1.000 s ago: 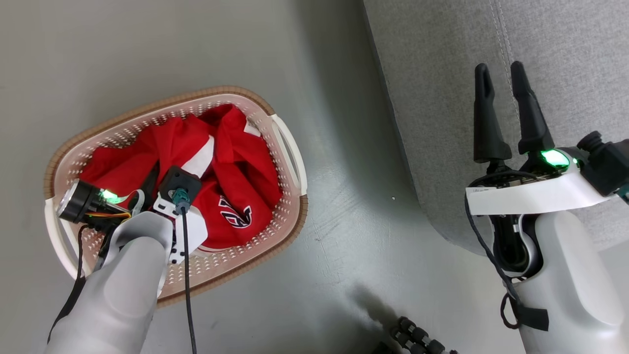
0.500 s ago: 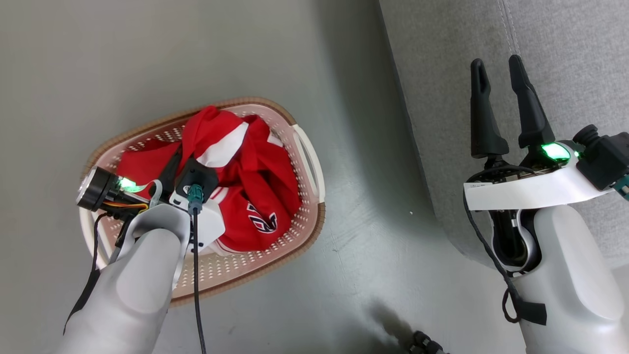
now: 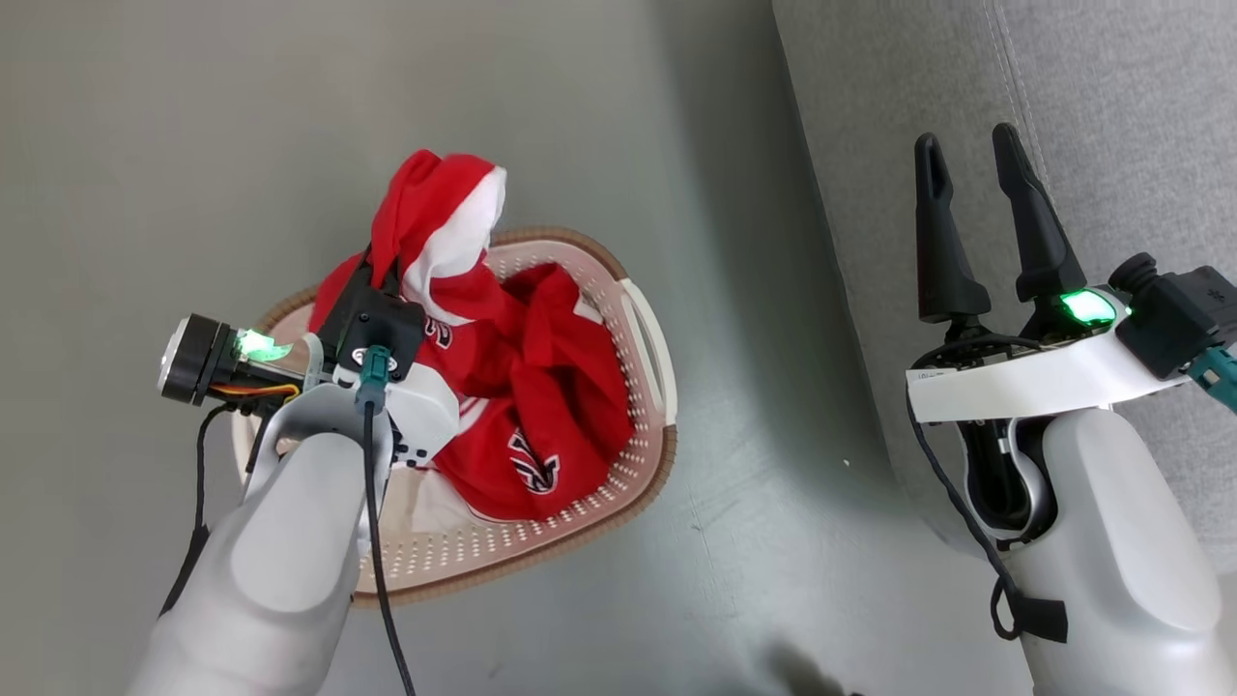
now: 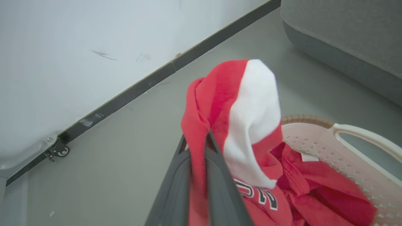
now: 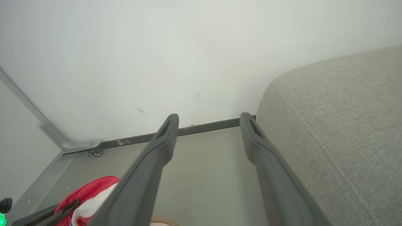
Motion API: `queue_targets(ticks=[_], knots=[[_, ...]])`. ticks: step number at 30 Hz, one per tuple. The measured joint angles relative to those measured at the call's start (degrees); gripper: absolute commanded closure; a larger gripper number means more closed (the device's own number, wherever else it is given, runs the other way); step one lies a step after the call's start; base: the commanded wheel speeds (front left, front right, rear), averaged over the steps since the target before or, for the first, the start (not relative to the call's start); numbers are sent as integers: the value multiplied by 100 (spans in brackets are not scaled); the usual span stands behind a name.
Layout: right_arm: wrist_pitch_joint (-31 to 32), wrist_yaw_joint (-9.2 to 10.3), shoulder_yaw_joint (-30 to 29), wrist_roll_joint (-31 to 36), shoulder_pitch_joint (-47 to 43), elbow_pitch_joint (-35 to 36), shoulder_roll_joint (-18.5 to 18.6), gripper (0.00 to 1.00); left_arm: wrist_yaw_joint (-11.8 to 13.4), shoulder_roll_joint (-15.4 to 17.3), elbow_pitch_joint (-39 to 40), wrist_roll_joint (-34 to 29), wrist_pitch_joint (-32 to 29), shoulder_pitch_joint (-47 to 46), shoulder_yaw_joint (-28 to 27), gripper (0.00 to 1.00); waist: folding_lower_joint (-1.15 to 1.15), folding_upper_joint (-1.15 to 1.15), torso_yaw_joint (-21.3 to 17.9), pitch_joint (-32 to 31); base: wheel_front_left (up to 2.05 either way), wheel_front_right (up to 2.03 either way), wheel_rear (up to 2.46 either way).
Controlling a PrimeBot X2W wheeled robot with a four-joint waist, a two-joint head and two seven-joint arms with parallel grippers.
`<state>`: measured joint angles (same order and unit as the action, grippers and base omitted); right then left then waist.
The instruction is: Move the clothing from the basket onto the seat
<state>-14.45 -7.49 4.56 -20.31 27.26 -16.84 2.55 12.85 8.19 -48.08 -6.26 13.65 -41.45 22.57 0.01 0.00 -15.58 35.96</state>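
My gripper is going to carry the red fold to the seat, and another red piece (image 3: 577, 383) will stay behind then, because a separate print (image 3: 533, 463) shows low in the basket.
The cream basket (image 3: 646, 454) with a brown rim stands on the grey floor, holding the red clothing (image 3: 551, 406). My left gripper (image 3: 375, 275) is shut on a red-and-white fold (image 3: 440, 208) of it, raised above the basket's far rim while the rest trails down inside. In the left wrist view the fabric (image 4: 238, 110) is pinched between the dark fingers (image 4: 216, 175), with the basket (image 4: 351, 131) below right. My right gripper (image 3: 971, 155) stands open and empty over the edge of the grey seat (image 3: 1111, 87). The right wrist view shows that gripper (image 5: 209, 121) beside the seat (image 5: 339, 125).
Grey floor lies between the basket and the seat. A white wall with a dark baseboard (image 4: 125, 94) runs behind, with a small caster wheel (image 4: 61, 151) at its foot. The seat's rounded corner (image 4: 345, 37) is to the right of the basket.
My left gripper has risen with the red-and-white fold, pulling it up out of the basket. The head view has shifted, so the basket sits further right. The right gripper stays open.
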Motion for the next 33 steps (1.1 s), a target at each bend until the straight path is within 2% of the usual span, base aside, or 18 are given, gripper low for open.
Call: queue_targets(ticks=[13, 20, 26, 33], knots=[[0, 0, 58, 280, -52, -76, 23, 0, 179, -55, 969, 281, 56, 326, -220, 100, 0, 0, 306, -563, 0, 0, 0], [0, 0, 162, 421, -260, -199, 27, 0, 188, 30, 1656, 326, 58, 606, -246, 100, 0, 0, 471, -957, 0, 0, 0], [0, 0, 331, 621, -347, -249, 34, 0, 167, 67, 1982, 516, 58, 931, -254, 100, 0, 0, 580, -1267, 0, 0, 0], [0, 0, 450, 722, -603, -421, 44, 0, -34, 89, 2269, 748, 58, 1256, -270, 100, 0, 0, 696, -1639, 0, 0, 0]])
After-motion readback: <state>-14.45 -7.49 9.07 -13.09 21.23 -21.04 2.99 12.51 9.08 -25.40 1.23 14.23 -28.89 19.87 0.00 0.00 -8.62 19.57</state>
